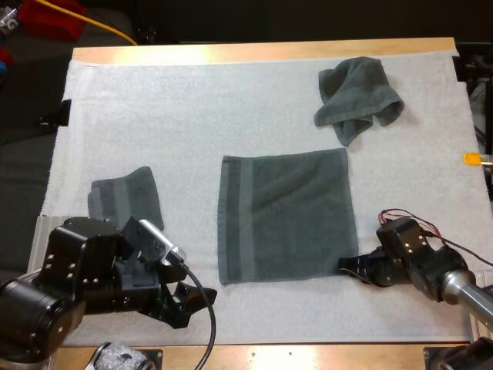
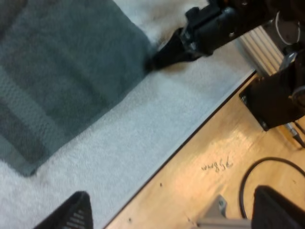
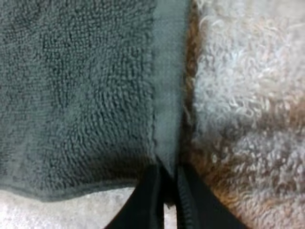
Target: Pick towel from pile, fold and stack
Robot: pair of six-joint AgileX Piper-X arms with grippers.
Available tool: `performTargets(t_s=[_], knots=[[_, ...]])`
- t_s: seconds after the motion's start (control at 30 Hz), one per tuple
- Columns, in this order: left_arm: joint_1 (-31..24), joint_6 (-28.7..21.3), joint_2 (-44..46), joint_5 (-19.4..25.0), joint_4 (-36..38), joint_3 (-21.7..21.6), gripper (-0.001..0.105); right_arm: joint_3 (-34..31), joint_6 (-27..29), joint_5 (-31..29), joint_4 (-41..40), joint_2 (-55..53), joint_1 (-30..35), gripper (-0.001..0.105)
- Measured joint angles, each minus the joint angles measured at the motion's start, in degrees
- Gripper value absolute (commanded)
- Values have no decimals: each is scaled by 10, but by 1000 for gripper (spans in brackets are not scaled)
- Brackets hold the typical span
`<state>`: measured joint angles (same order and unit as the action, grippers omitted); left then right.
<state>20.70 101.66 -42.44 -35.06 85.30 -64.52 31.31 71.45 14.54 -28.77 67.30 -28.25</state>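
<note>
The towel [image 1: 289, 220] should fold and its far part [image 1: 296, 176] should stay in place when I bring the towel's near corners over, because that part of the towel lies flat on the mat.
A dark grey-green towel [image 1: 285, 216] lies spread flat in the middle of the mat. My right gripper [image 1: 344, 266] is at its near right corner, and in the right wrist view the gripper [image 3: 166, 191] is shut on the towel's hem [image 3: 167, 95]. My left gripper [image 1: 194, 304] is open near the mat's front edge, left of the flat towel. Its fingers [image 2: 71, 214] stand wide apart over the mat's edge with nothing between them. A crumpled towel [image 1: 358, 96] lies at the far right. A small folded towel [image 1: 123, 196] sits at the left.
The white mat [image 1: 192, 116] covers most of the wooden table [image 2: 209, 167]. Bare wood runs along the front edge, where a black cable [image 2: 248, 176] lies. In the left wrist view the right gripper [image 2: 159, 57] touches the flat towel's corner [image 2: 138, 52].
</note>
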Motion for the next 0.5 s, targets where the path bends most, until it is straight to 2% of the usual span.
performTargets(t_s=[0.2,0.5], knots=[[0,12,0,0,-55,74,66,0,1,-8,-20,-34,0,1],[0,81,0,0,-187,198,66,0,26,-8,-62,-38,0,1]])
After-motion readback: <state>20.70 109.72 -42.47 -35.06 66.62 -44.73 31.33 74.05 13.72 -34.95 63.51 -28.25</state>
